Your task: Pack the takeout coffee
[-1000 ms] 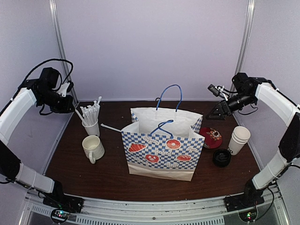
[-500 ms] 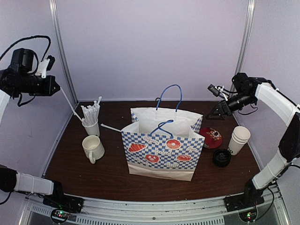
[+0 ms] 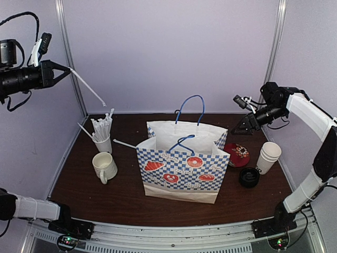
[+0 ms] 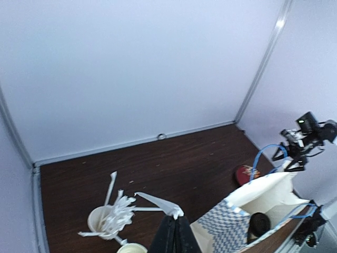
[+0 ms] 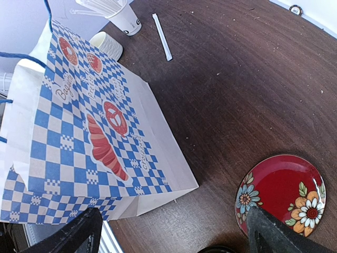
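Observation:
I should keep moving my left gripper across, because the straw's loose end [image 3: 103, 104] slants down toward the paper bag's opening [image 3: 168, 135]. I should let go once that end of the straw points inside.
A stack of white paper cups [image 3: 268, 157] stands at the right of the table, with a black lid [image 3: 248, 177] lying in front of it. Inside the blue-checked paper bag [image 3: 181, 168] [image 4: 247, 211] a black round lid [image 4: 259, 224] shows. My left gripper [image 3: 67, 70] [image 4: 178, 217] is high at the far left, shut on a white wrapped straw [image 3: 88, 88] [image 4: 158, 203]. My right gripper [image 3: 245, 126] [image 5: 174, 237] hangs open over the table between the bag [image 5: 79, 121] and the red plate, holding nothing.
A white cup full of straws [image 3: 102, 138] [image 4: 108, 221] and a cream mug [image 3: 104, 166] [image 5: 107, 45] stand left of the bag. A loose straw [image 3: 125, 143] [image 5: 162, 44] lies on the table. A red flowered plate [image 3: 237, 154] [image 5: 281, 195] sits right of the bag.
My left arm has risen and swung up to the left, lifting the straw out of the straw cup. The right arm has not moved.

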`<state>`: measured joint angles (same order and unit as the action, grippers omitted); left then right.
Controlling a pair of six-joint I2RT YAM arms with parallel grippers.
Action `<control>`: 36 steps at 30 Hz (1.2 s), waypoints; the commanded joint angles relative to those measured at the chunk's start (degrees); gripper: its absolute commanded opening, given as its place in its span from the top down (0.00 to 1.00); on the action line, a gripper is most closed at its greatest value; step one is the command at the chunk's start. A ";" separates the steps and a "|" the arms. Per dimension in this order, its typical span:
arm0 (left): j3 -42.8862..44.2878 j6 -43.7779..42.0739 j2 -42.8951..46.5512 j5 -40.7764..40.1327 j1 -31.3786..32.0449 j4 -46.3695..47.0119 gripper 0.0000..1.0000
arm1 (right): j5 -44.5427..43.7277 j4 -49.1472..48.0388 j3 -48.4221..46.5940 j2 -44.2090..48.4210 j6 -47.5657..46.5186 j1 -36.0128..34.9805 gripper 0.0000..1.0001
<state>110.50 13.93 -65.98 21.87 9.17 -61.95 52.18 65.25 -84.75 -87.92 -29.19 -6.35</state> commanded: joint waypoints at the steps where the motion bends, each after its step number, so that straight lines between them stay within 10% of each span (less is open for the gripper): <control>1: 0.45 8.80 -2.27 14.30 3.42 12.65 1.00 | -0.94 -0.04 0.11 0.29 -0.52 0.11 0.01; 12: 3.55 11.74 -11.07 14.44 25.02 18.89 1.00 | -1.56 -0.11 0.28 0.32 -0.60 0.13 0.00; 25: 2.61 11.74 -23.55 13.36 35.98 16.66 1.00 | -1.65 -0.47 0.86 0.61 -0.60 0.11 0.01; 28: 6.91 9.36 -28.93 13.00 37.44 11.16 0.70 | -1.66 -0.23 0.60 0.47 -0.84 0.11 0.01; 32: 17.44 -0.09 -31.24 -0.12 37.94 -3.80 0.48 | -1.70 -0.07 0.93 0.68 -1.13 0.16 0.01; 36: 8.82 -2.99 -22.54 -30.22 36.34 -3.26 0.42 | -1.91 -0.50 1.73 1.16 -1.31 0.19 0.01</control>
<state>122.58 16.62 -99.09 19.53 47.16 -61.73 50.92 65.04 -84.07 -87.92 -29.85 -6.35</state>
